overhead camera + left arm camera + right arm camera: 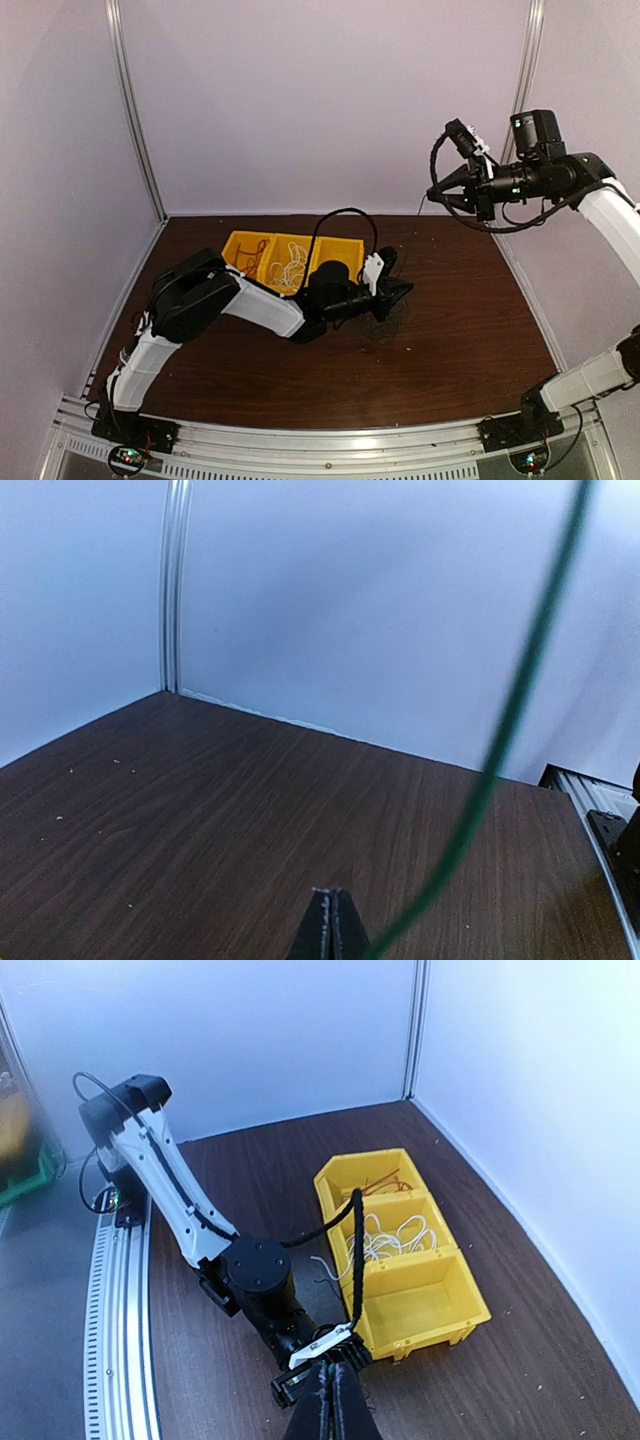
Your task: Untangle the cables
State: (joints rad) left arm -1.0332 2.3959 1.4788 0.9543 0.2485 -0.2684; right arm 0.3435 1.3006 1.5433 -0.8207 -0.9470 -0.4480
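Observation:
The green cable stretches taut from my raised right gripper to the tangle, so my left gripper should open, then take the cable and lift it.
A dark green cable runs taut from the bottom of the left wrist view up to its top right, passing just right of my left gripper. That gripper is shut, and I cannot see the cable between its fingers. It hovers low over the table beside a dark tangle of cable. My right gripper is raised high at the right and shut on the green cable, a green bit showing between its fingers. White cables and a red cable lie in the yellow bin.
The yellow bin has three compartments and stands at the back of the table. Its compartment nearest the left gripper holds nothing. One white cable end hangs over the bin's wall. The left arm's thick black cable arches above the bin.

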